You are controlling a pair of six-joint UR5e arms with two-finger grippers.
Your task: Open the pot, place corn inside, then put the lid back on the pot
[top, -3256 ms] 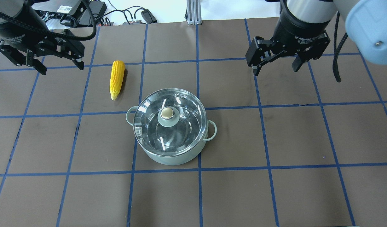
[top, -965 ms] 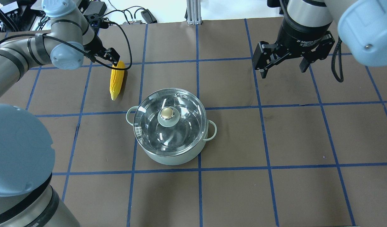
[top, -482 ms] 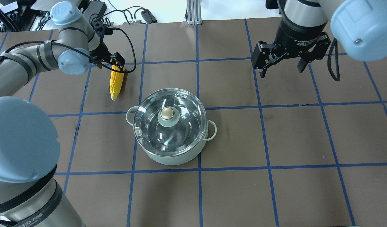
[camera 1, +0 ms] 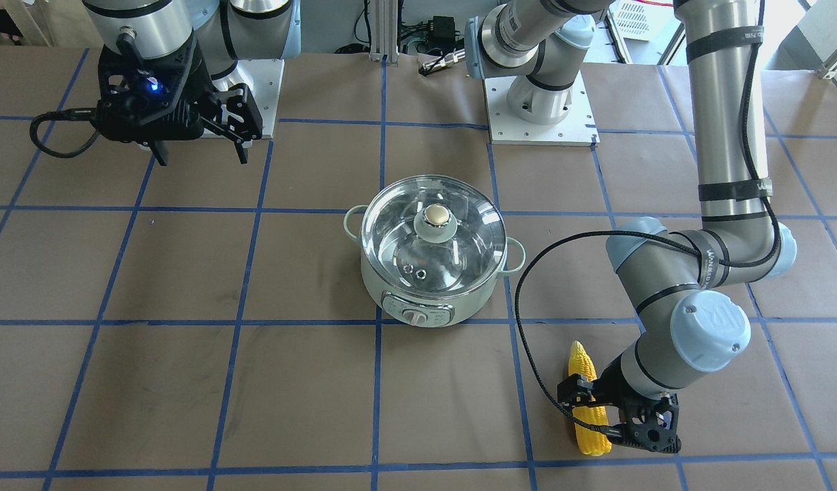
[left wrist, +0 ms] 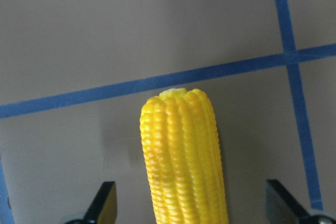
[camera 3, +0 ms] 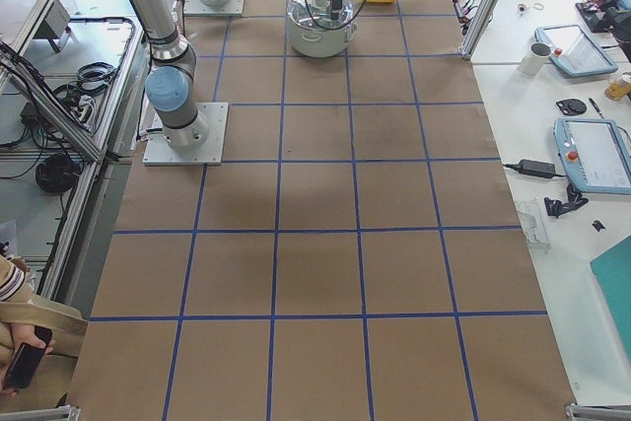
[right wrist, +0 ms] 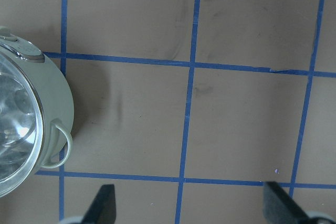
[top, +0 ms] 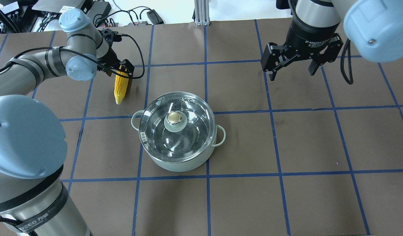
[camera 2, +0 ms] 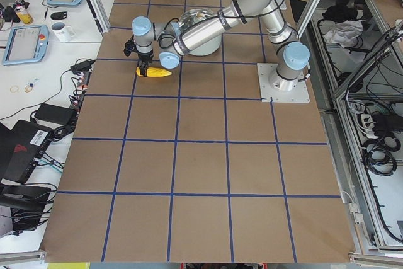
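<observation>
The corn (camera 1: 588,416) will fit inside the pot lying down when I lower the corn, because it looks shorter than the pot's glass lid (camera 1: 434,236) is wide.
The yellow corn (top: 119,88) lies on the brown table, left of and beyond the pot, tip pointing toward the robot. My left gripper (top: 121,68) is open and low over the corn's thick end, with a finger on each side of it. The left wrist view shows the corn (left wrist: 184,156) between the spread fingertips (left wrist: 105,205), apart from them. The mint-green pot (top: 181,165) stands at the table's middle with the glass lid (top: 191,134) on it. My right gripper (top: 291,72) is open and empty, high above the table, right of and beyond the pot.
The table is brown paper with a blue tape grid (top: 206,62). The left arm's cable (camera 1: 527,327) loops over the table between the pot and the corn. Cables and boxes (top: 90,9) lie past the far edge. The right wrist view shows the pot's side handle (right wrist: 60,140).
My left arm has swung in from the far left and come down over the corn's thick end, open. The right gripper has barely shifted. Pot, lid and corn have not moved.
</observation>
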